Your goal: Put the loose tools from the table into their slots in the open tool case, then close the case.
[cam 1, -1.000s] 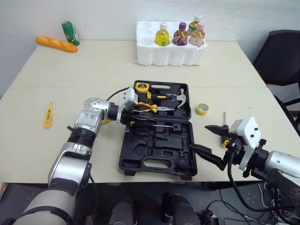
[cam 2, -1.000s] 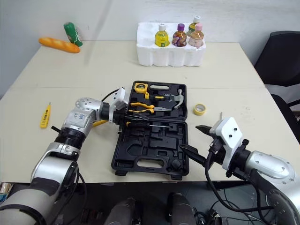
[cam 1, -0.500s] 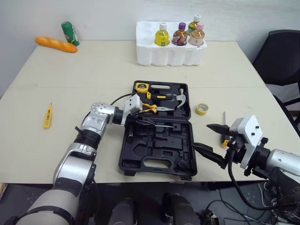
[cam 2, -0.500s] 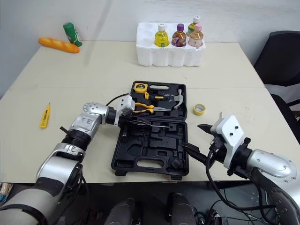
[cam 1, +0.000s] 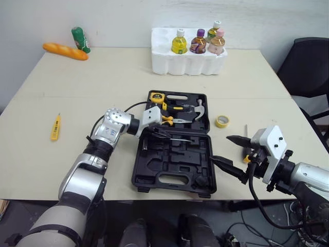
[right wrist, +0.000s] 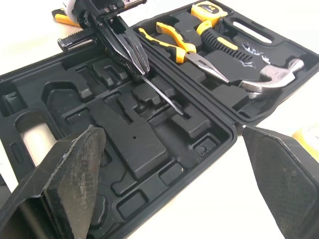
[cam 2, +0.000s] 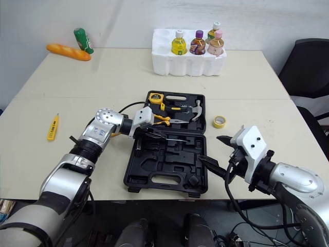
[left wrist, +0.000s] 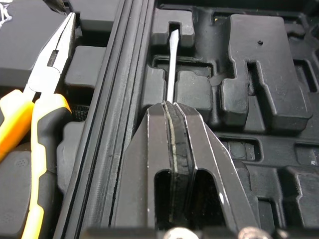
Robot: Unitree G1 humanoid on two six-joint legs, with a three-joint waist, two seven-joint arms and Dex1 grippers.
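The loose screwdriver [cam 1: 247, 154] will fit head to tail with the one lying under my closed left gripper when I lower it, because an empty trough [right wrist: 172, 139] gets wider beside the tip of the other screwdriver's stem.
The black tool case [cam 1: 172, 172] lies open in the middle of the table. Its far half holds a yellow tape measure [cam 1: 156, 96], yellow-handled pliers [cam 1: 167, 119] and a hammer [cam 1: 198, 108]. My left gripper [cam 1: 157, 129] is by the hinge, shut on nothing and pressing down on a screwdriver [left wrist: 172, 64] that lies in the case; the thin shaft runs out past the fingertips and its tip lies in a moulded slot of the near half. My right gripper [cam 1: 232, 153] stands open off the case's right edge, holding nothing. A yellow tester screwdriver [cam 1: 55, 127] lies far left. A thin screwdriver [cam 1: 245, 131] lies at the right.
A yellow tape roll [cam 1: 222, 120] sits right of the case. A white foam tray [cam 1: 187, 54] of bottles stands at the back. A bread loaf [cam 1: 64, 50] and a green can [cam 1: 79, 38] lie back left. A black chair [cam 1: 308, 62] stands to the right.
My left gripper has shifted a little to the right over the hinge and turned, now pressing down on the screwdriver. The right gripper has stayed in place. The camera has shifted slightly.
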